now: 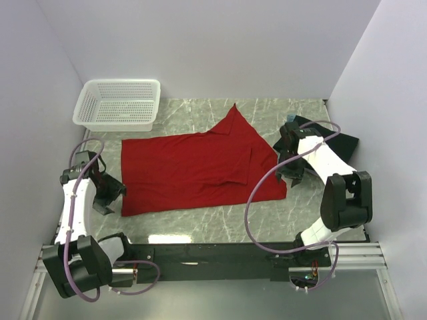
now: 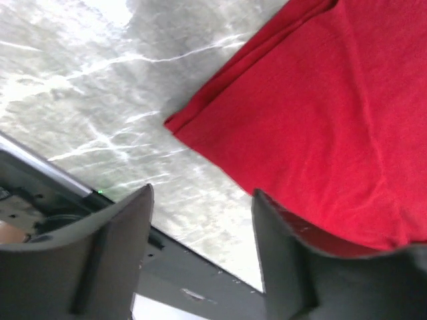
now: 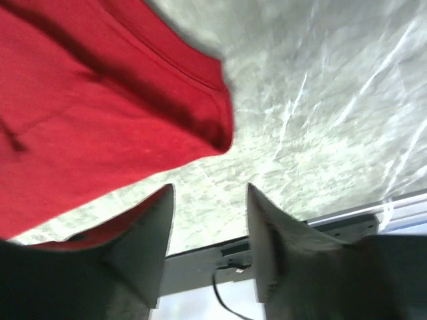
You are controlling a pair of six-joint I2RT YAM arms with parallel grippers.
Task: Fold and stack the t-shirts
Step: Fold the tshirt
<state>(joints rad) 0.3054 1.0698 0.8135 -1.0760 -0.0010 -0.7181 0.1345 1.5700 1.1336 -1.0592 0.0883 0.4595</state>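
Observation:
I expect the flap to move when I pull it, while the red t-shirt's outer edge stays in place, because the flap's loose edge (image 1: 249,165) lies over the t-shirt.
A bright red t-shirt (image 1: 197,170) lies partly folded on the marble table, one corner pointing toward the back. A black t-shirt (image 1: 337,141) lies at the right behind the right arm; a small light blue edge (image 1: 291,117) shows by it. My left gripper (image 1: 109,198) is open and empty, just off the red shirt's near left corner (image 2: 175,123). My right gripper (image 1: 291,175) is open and empty, beside the red shirt's near right corner (image 3: 223,133). In both wrist views the jaws stand apart over bare table with red cloth at one side.
A white plastic mesh basket (image 1: 120,103) stands at the back left. White walls enclose the table on three sides. The black base rail (image 1: 213,257) runs along the near edge. Bare marble shows near front (image 1: 200,223).

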